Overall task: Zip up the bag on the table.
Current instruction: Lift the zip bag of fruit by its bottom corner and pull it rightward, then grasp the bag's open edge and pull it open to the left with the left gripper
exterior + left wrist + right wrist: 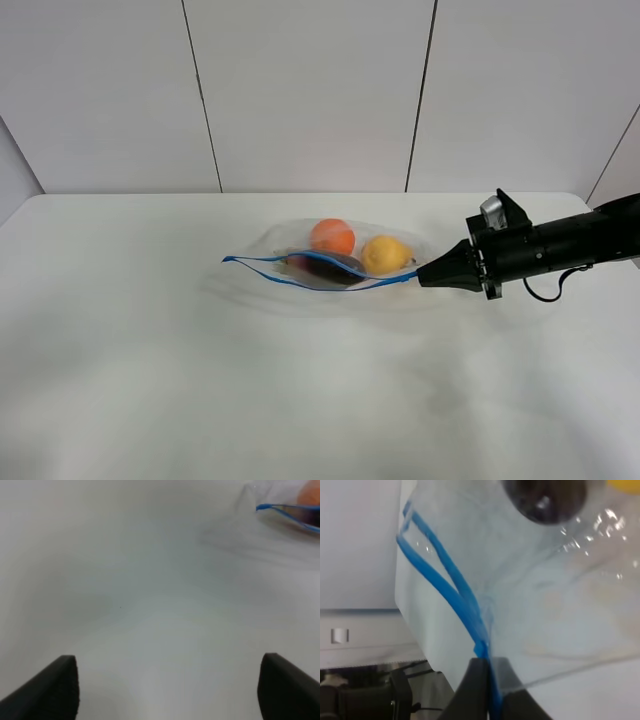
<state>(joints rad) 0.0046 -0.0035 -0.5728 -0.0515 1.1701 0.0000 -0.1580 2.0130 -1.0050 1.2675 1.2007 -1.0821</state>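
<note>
My right gripper should keep pinching the zip end and hold that end [402,279] still, and I should bring my left gripper beside it, because the blue zip gapes open [322,289] beyond it.
The clear plastic bag [335,262] lies at the middle of the white table [200,380], with an orange [332,236], a yellow fruit [386,254] and a purple eggplant [325,269] inside. Its blue zip strip [300,281] runs along the near edge and gapes open. My right gripper [422,276] is shut on the right end of the strip; the right wrist view shows the fingers pinching the blue strip [470,610] where its two halves meet. My left gripper [167,690] is open and empty over bare table, with the bag's left corner [280,510] far from it.
A white panelled wall [320,90] stands behind the table. The right arm [560,245] reaches in from the right edge. The left arm does not show in the exterior high view.
</note>
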